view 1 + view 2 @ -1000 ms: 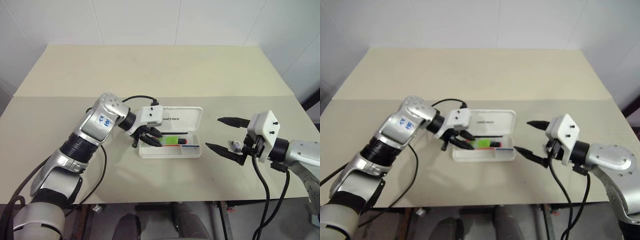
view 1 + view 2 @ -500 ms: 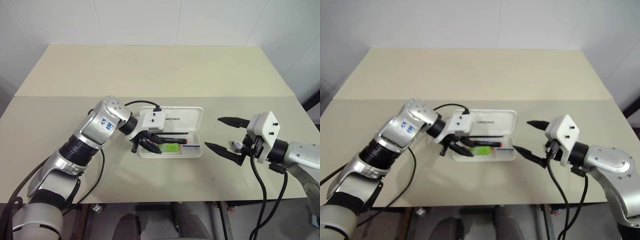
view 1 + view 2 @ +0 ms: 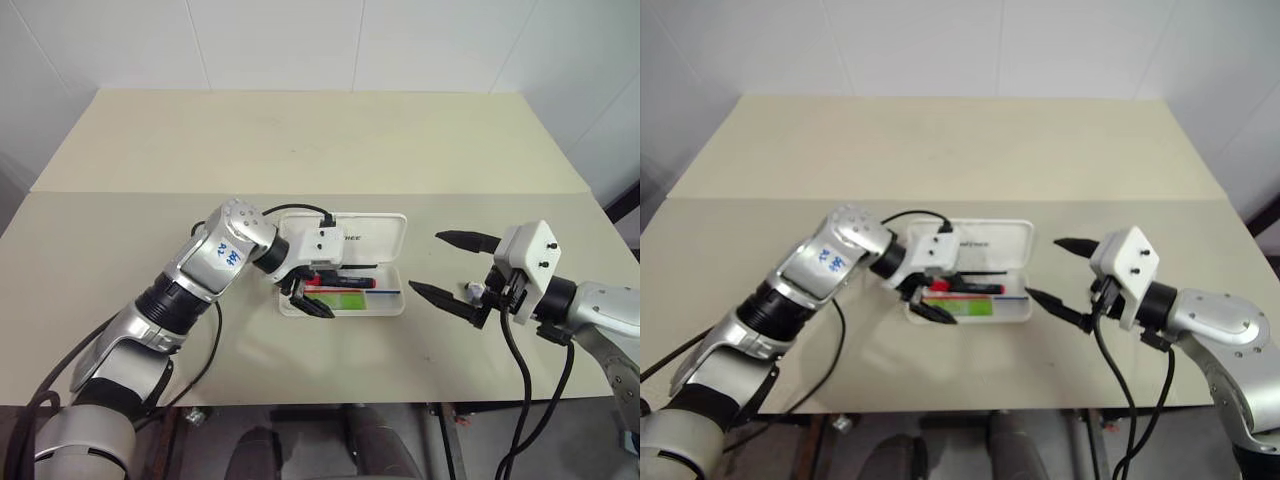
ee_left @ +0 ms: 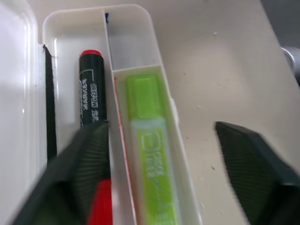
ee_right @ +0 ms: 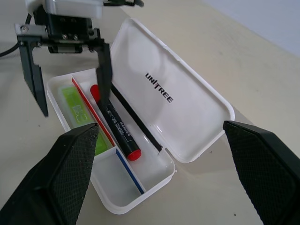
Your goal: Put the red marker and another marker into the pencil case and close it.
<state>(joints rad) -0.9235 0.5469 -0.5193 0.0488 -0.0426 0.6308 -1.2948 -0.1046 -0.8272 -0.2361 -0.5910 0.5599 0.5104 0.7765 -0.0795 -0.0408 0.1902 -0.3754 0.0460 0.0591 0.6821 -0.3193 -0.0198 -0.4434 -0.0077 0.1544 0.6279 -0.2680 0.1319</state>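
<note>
The small grey-purple object (image 3: 474, 292) looks narrower than the empty end compartment (image 3: 382, 302), so it will fit in there beside the green marker when I lower it.
The white pencil case (image 3: 372, 236) lies open at the table's middle, its "UNITREE" lid (image 5: 178, 101) folded back. In the rear compartment lies the red marker (image 4: 91, 96), red with a black barrel. The bright green marker (image 4: 149, 154) rests in the front compartment. My left gripper (image 3: 310, 294) hangs open over the case's left end. One finger (image 5: 105, 65) stands by the red marker's end, the other (image 5: 33, 77) outside the front wall. Nothing is between them but the green marker's compartment. My right gripper (image 3: 428, 264) stands open just right of the case, holding nothing.
A small grey-purple object (image 3: 473, 291) lies on the beige table (image 3: 300, 150) under my right gripper. A thin black pen (image 5: 136, 122) lies along the case's hinge side. A small end compartment (image 5: 124, 180) holds nothing. The table's far half is bare.
My left gripper has opened and let go of the green marker, which now lies in the front compartment. The right arm has stayed still.
</note>
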